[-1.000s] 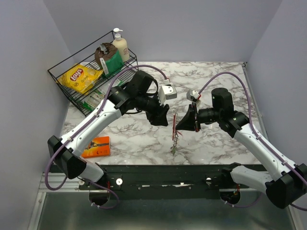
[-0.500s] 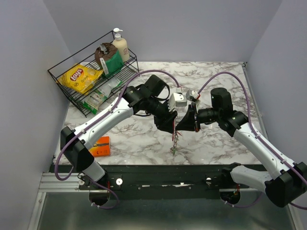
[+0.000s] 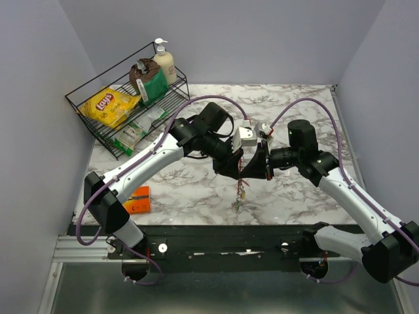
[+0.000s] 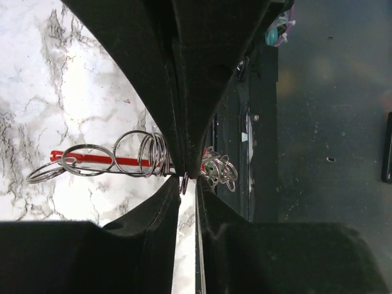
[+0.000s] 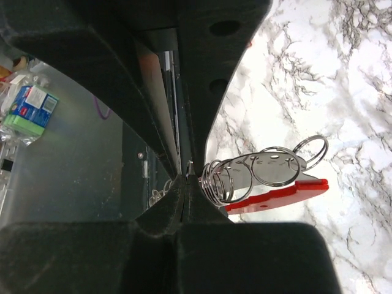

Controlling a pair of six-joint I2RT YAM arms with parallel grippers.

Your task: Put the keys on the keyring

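I should hold the keyring (image 4: 184, 184) with my left gripper, because both grippers crowd the same spot on it. My right gripper should meanwhile open, back off and close beside the bunched rings (image 5: 214, 182).
The keyring (image 3: 239, 173), a red bar (image 4: 98, 160) joined to a silvery plate (image 5: 275, 168) strung with wire rings, hangs above the table's middle. My right gripper (image 3: 254, 167) (image 5: 188, 180) is shut on its end. Small keys (image 3: 239, 193) dangle below it on rings, the lowest near the marble. My left gripper (image 3: 237, 165) (image 4: 187, 184) has come in from the left and meets the right gripper's tips at the keyring. Its jaws stand a narrow slit apart. A thin ring (image 4: 184, 182) sits edge-on in that slit, against one finger only.
A wire basket (image 3: 98, 124) at the back left holds a chips bag (image 3: 112, 104), a soap bottle (image 3: 163, 62) and packets. An orange packet (image 3: 136, 200) lies at the front left. A black rail (image 3: 229, 233) runs along the near edge.
My left arm has swung right until its gripper meets the right gripper at the keyring, and its jaws have narrowed. The right arm and the keyring have stayed still.
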